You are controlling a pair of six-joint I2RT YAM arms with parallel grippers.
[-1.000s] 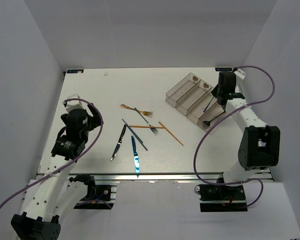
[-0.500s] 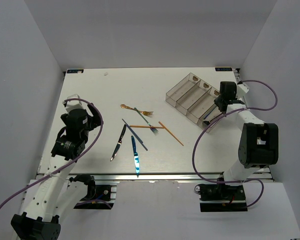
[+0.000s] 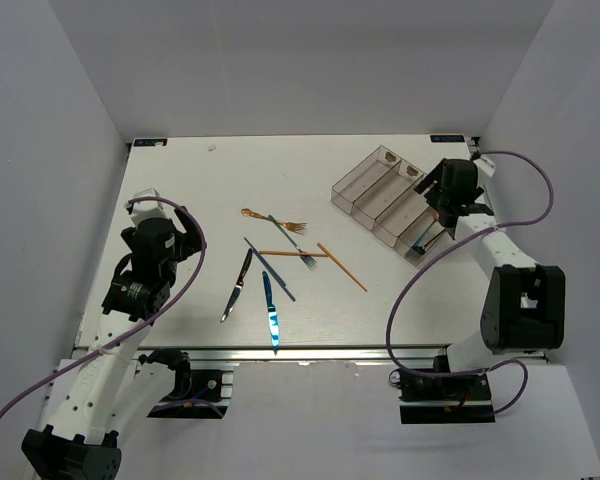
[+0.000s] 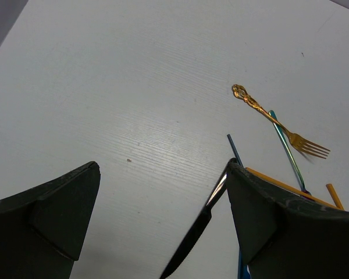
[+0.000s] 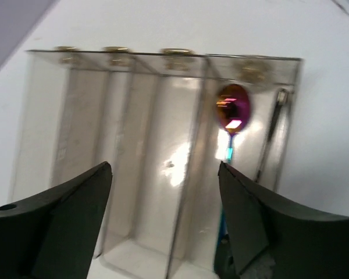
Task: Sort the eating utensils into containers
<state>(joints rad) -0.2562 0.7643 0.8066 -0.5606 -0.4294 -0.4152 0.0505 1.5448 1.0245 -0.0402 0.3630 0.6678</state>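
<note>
The gold fork is on top of the teal fork's handle, so my right gripper should keep going toward the gold fork's neck (image 3: 284,225) until its fingers close there.
The clear smoky tray (image 3: 372,187) of four long compartments stands at the back right. In the right wrist view, an iridescent purple spoon (image 5: 232,110) with a blue handle lies in the tray's (image 5: 134,133) rightmost compartment, next to a dark slim utensil (image 5: 276,116). My right gripper (image 5: 164,168) hangs open over the tray with nothing between its fingers; from above it (image 3: 438,192) is at the tray's right end. Mid-table lie a gold fork (image 3: 260,216), teal fork (image 3: 292,241), two orange chopsticks (image 3: 342,267), black knife (image 3: 237,285) and blue knife (image 3: 270,310). My left gripper (image 4: 163,168) is open above the table, left of the black knife (image 4: 195,238).
White walls enclose the table on three sides. A thin dark blue chopstick (image 3: 270,270) lies just right of the knives. The right arm's purple cable (image 3: 405,290) loops over the table near the tray. The table's front rail (image 3: 300,350) runs along the near edge.
My right gripper has opened and let go of the purple spoon, which now lies in the tray's end compartment. The right wrist shifted right. The left arm has not moved.
</note>
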